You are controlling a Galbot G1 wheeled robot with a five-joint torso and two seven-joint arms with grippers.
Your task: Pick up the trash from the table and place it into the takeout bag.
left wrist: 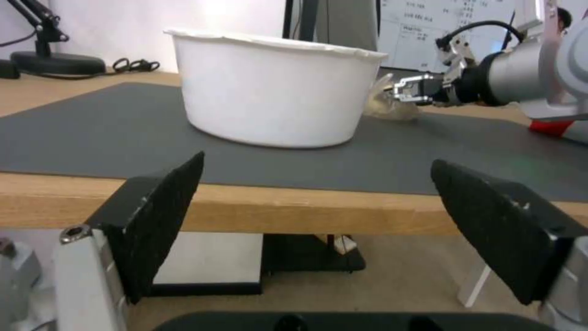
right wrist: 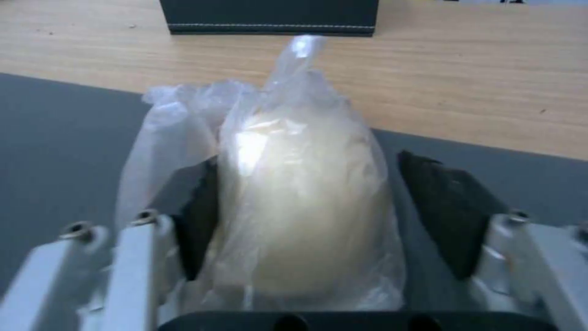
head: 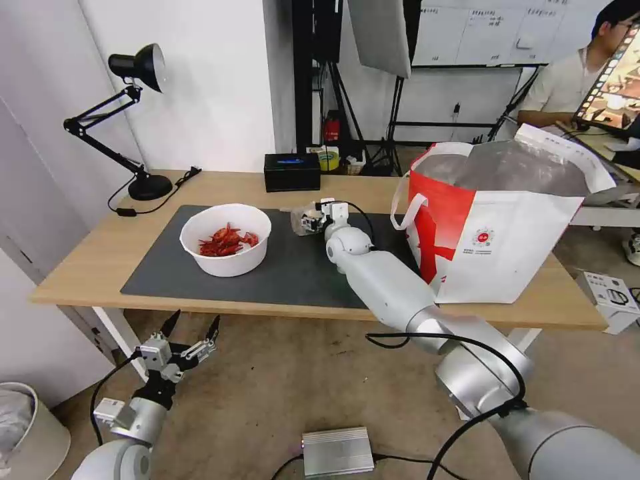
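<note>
The pale bun will squash much narrower when the robot's right gripper closes on it, since the clear bag swells plump under thin, wrinkled plastic.
On the dark mat point(head: 300, 273) of the table point(head: 87, 260) lies a clear bag with a pale bun point(head: 299, 220), part of the trash. My right gripper point(head: 310, 219) is open and straddles this bag point(right wrist: 300, 193). One pad point(right wrist: 199, 207) touches the plastic; the other pad point(right wrist: 447, 202) stands a little apart. A white bowl of red shells point(head: 227, 240) sits on the mat's left half. The takeout bag point(head: 513, 233) stands upright and open at the table's right end. Below the table's front edge my left gripper point(head: 191, 331) hangs open, facing the bowl point(left wrist: 275, 92).
A black tissue box point(head: 292, 172) sits at the back edge of the table, just beyond the bun bag. A black desk lamp point(head: 143, 180) stands at the back left. On the floor are a silver box point(head: 337, 451) with a cable, a white bin point(head: 27, 427) and a carton point(head: 610, 297).
</note>
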